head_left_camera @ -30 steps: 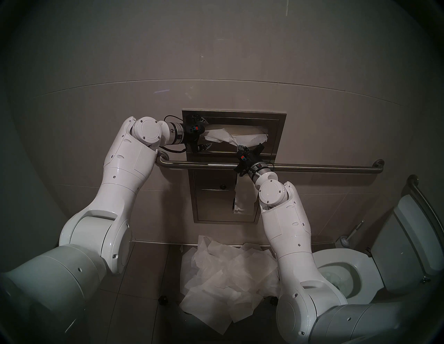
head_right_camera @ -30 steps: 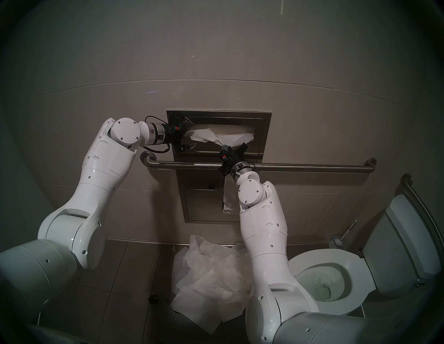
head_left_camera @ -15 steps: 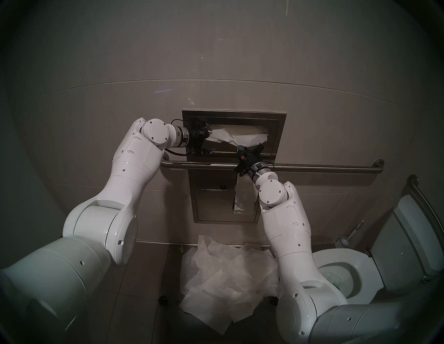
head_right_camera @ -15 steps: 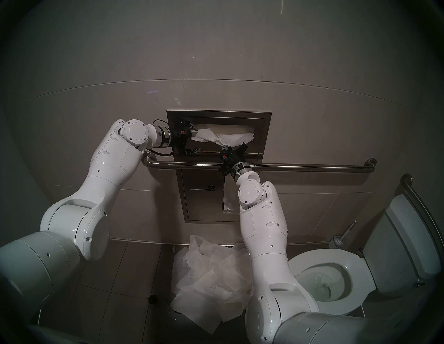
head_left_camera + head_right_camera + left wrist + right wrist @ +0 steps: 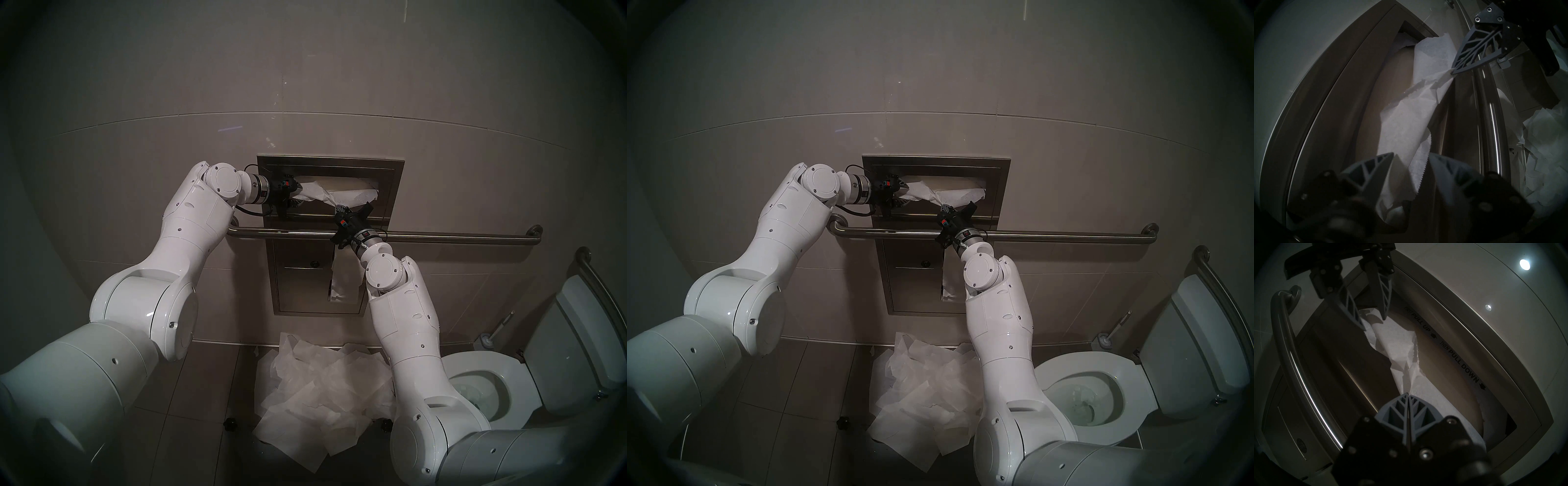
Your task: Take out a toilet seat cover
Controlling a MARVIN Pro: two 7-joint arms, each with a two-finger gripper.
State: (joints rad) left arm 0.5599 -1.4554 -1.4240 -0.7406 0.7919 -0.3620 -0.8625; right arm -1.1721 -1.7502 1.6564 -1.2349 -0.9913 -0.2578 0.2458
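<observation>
A jagged-edged layer (image 5: 1422, 160) shows under the toilet seat cover (image 5: 317, 192). The cover will open out into a wide, drooping sheet when I pull it out.
The toilet seat cover (image 5: 339, 195) (image 5: 946, 195) is a crinkled white sheet hanging out of the slot in the steel dispenser panel (image 5: 330, 163). My right gripper (image 5: 339, 207) (image 5: 1408, 394) is shut on the sheet's lower middle edge, just above the grab bar. My left gripper (image 5: 298, 194) (image 5: 1412, 155) is at the sheet's left end. Its jaws stand open on either side of the paper (image 5: 1407, 118), with a gap still showing between them. In the right wrist view the left gripper (image 5: 1373, 322) straddles the cover (image 5: 1403, 348).
A steel grab bar (image 5: 441, 236) runs across the wall just below both grippers. A narrow toilet paper strip (image 5: 341, 281) hangs from the lower panel. A heap of white sheets (image 5: 322, 390) lies on the floor. The toilet (image 5: 475, 383) and a brush (image 5: 488, 339) are at the right.
My left arm has moved right, bringing its gripper onto the cover's left end, and its jaws have narrowed around the paper. The right gripper has kept still.
</observation>
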